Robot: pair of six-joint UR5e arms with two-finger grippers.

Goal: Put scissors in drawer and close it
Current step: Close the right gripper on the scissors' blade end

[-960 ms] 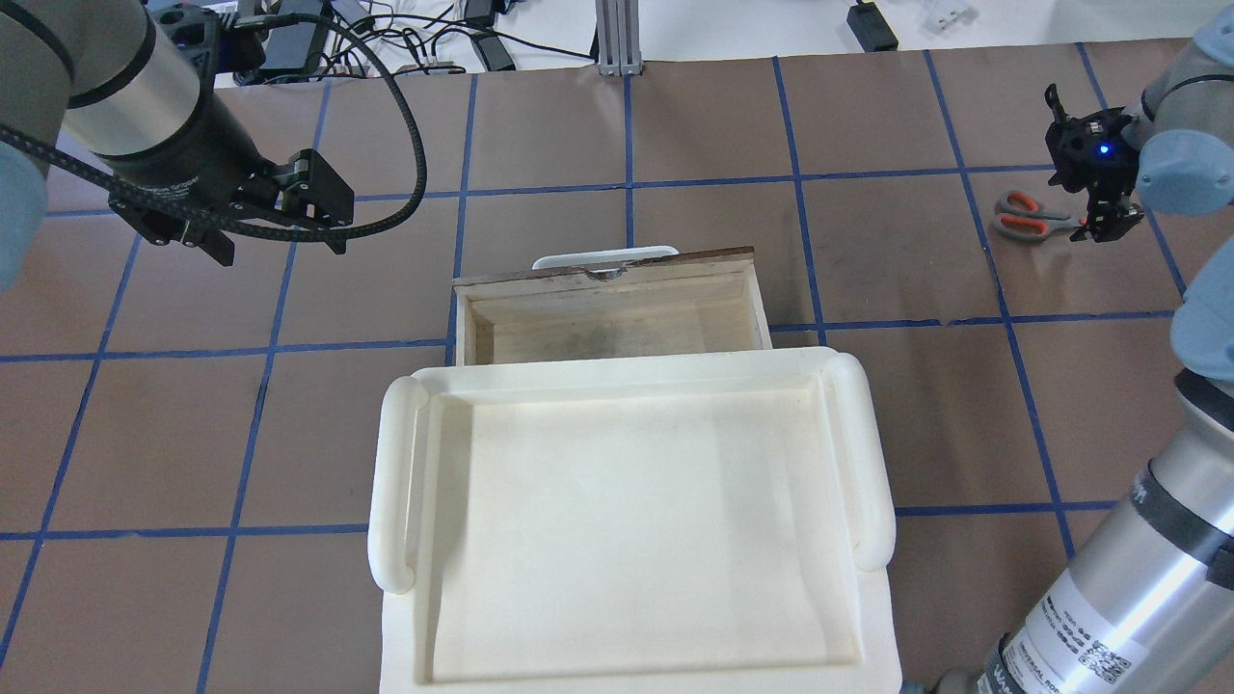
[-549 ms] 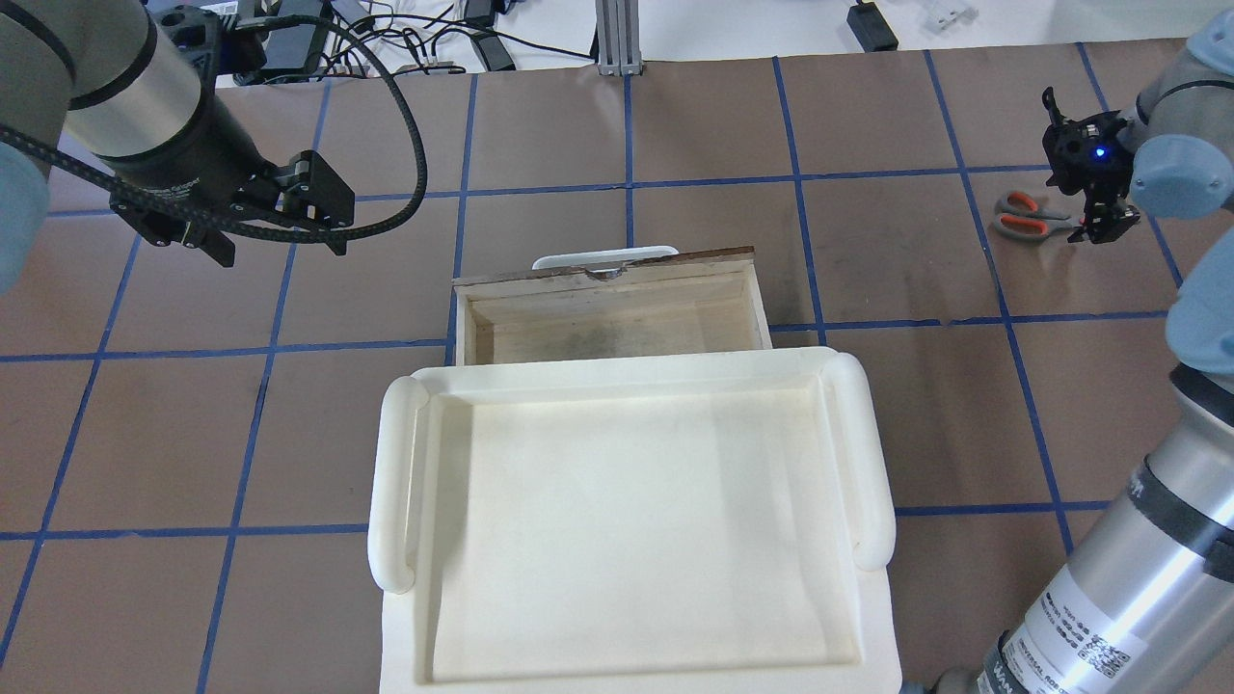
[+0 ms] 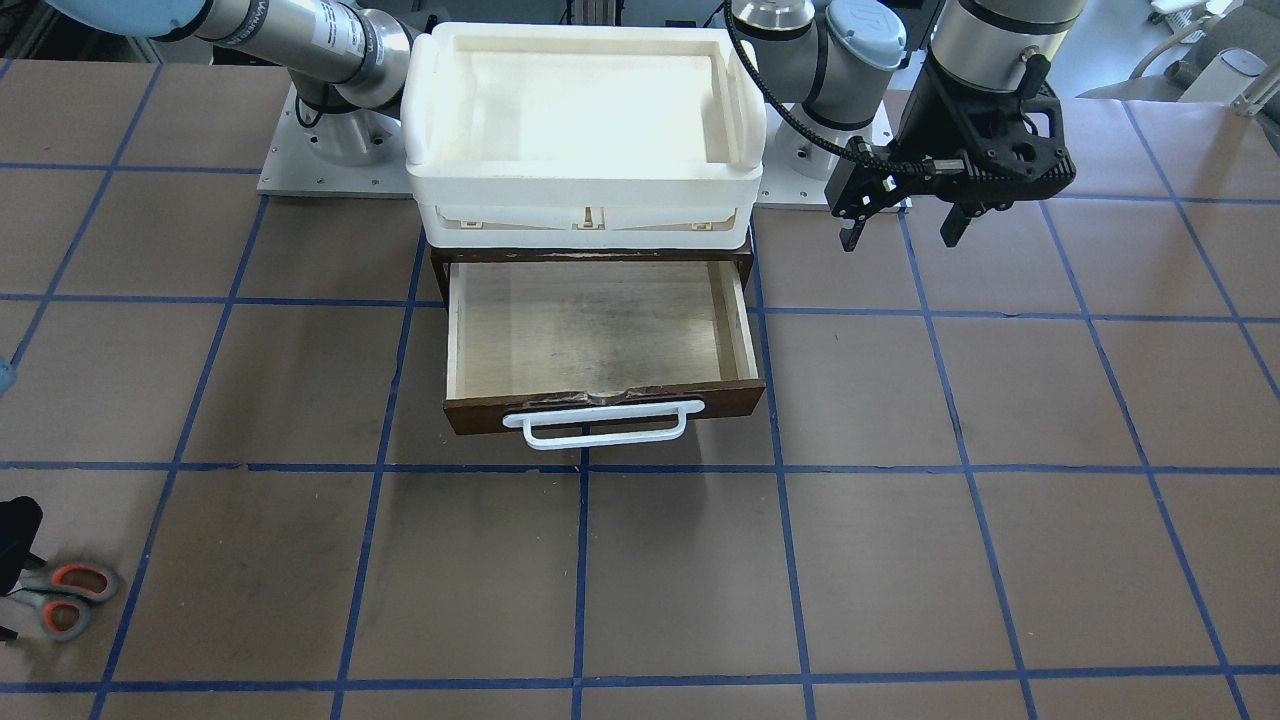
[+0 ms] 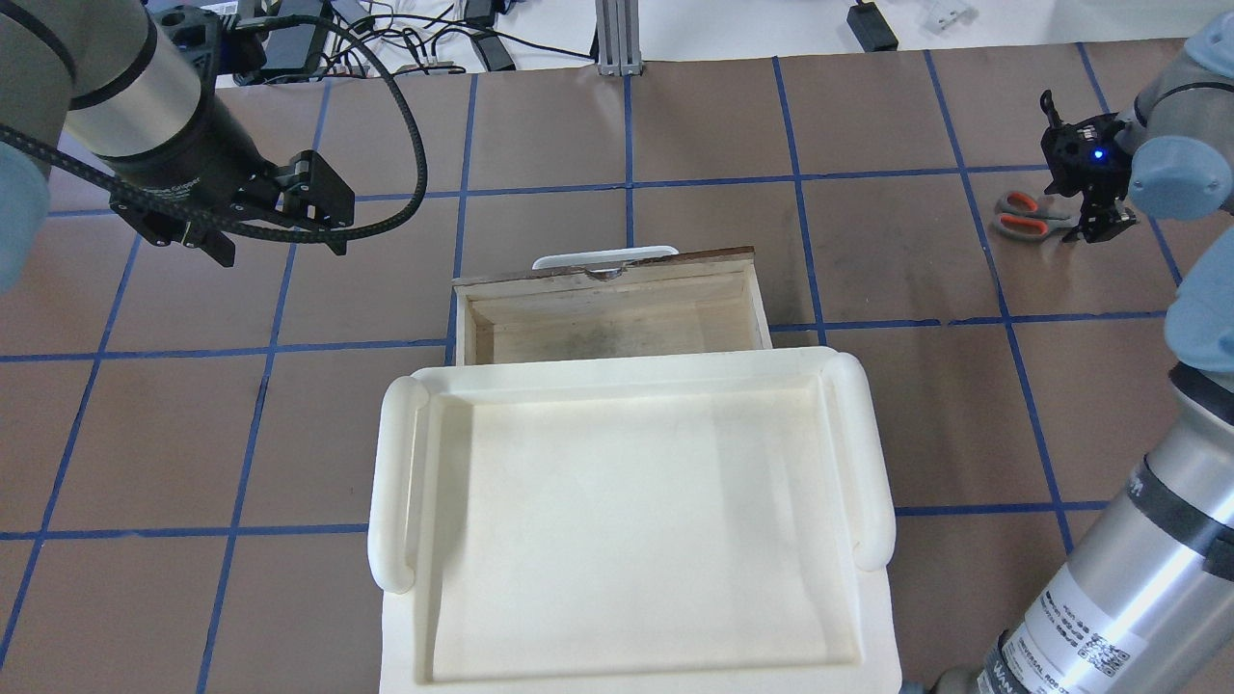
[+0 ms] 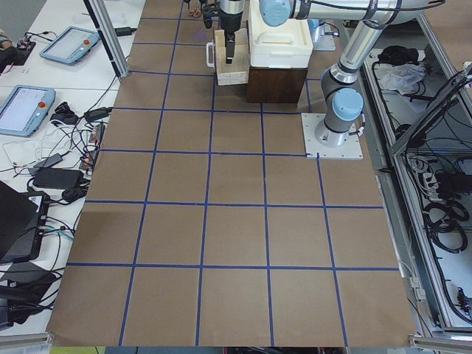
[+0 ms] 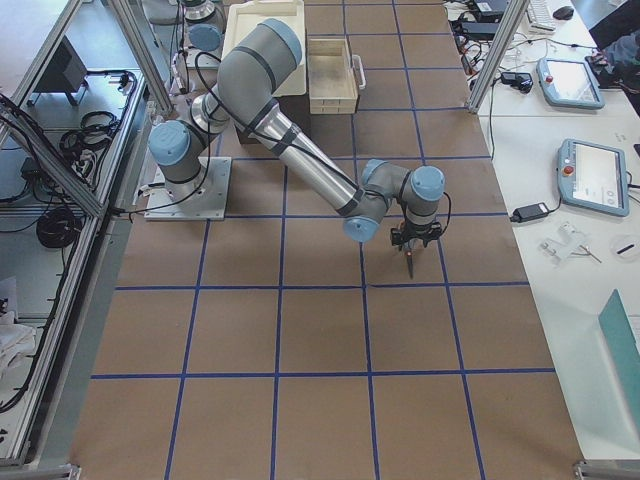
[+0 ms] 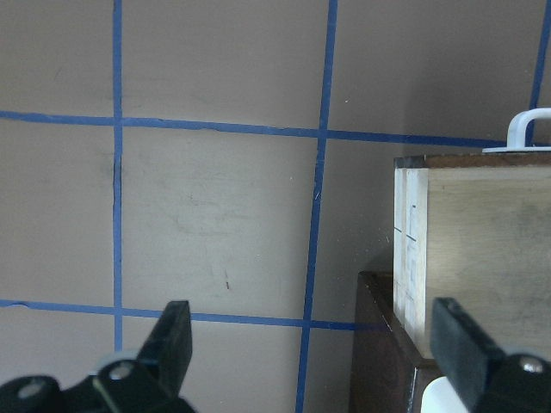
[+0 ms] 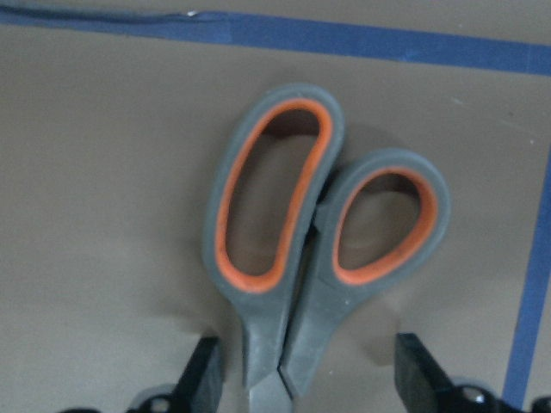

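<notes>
I am about to lift the scissors by their neck, and the grey handles already meet between the loops. The scissors will stay shut and level as they go up.
The scissors lie flat on the table at the far right, grey handles with orange lining. In the right wrist view the scissors fill the frame. My right gripper is low over them and open; its fingertips stand on either side of the neck below the loops, not touching. The scissors also show in the front view. The wooden drawer is pulled open and empty, also seen in the front view. My left gripper hovers open to the drawer's right in the front view.
A white plastic tray sits on top of the brown cabinet above the drawer. The drawer's white bar handle faces away from me. Cables and power bricks lie past the table's far edge.
My right gripper has shifted slightly toward the scissors' handles. The left arm, drawer and scissors have not moved.
</notes>
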